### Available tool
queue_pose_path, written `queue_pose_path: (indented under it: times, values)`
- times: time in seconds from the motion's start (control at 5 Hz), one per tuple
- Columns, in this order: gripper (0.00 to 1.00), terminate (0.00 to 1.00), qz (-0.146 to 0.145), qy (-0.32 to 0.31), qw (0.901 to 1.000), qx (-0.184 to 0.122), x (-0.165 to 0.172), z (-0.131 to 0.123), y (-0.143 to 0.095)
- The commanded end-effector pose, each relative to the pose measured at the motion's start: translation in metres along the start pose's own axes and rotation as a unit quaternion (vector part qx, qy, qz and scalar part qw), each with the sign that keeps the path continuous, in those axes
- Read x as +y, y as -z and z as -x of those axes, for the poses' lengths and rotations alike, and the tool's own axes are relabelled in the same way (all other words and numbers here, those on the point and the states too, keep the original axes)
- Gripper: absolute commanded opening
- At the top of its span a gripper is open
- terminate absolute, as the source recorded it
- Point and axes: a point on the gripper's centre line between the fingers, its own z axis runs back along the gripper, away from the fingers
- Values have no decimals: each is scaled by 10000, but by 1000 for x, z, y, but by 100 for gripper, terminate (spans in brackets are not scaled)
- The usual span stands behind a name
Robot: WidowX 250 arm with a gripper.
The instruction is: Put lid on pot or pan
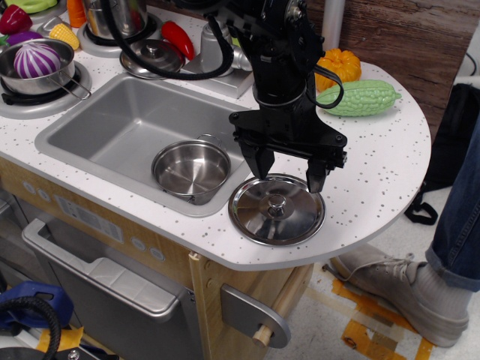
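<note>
I expect the lid to rest across the top of the pot when I lower it, since the lid's rim looks slightly wider than the pot's opening [191, 168].
The lid [277, 211] is a round shiny steel disc with a raised rim and a small central knob. It lies flat on the speckled white counter [375, 180], just right of the sink. The small shallow steel pot [191, 169] with thin loop handles stands in the front right corner of the grey sink [112, 127]. My gripper [289, 169] hangs straight down above the far half of the lid. It is open, with one finger near the lid's left rim and one near its right rim. It holds nothing.
A steel pan with a purple striped vegetable [36, 61] sits on the left burner. A tall steel pot [116, 16], a smaller knobbed lid [154, 56] and a red pepper [178, 39] stand behind the sink. A green gourd [360, 98] and an orange pumpkin [339, 66] lie at the back right. A person's leg and shoe [420, 285] are at the right.
</note>
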Motion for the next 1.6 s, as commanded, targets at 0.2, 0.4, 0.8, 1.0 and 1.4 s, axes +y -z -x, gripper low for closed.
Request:
queue_pose_path:
  times: [0.2, 0.4, 0.8, 1.0, 1.4]
  values:
    - [100, 0, -31, -16, 9999, -109, -1, 0, 8]
    - [100, 0, 29, -30, 9999, -133, 2, -4, 13]
    - [100, 0, 73, -162, 9998, -118, 7, 0, 26]
    - [100, 0, 65, -156, 9998, -145, 12, 1, 33]
    - [100, 0, 34, -181, 9997, -185, 17, 4, 42]
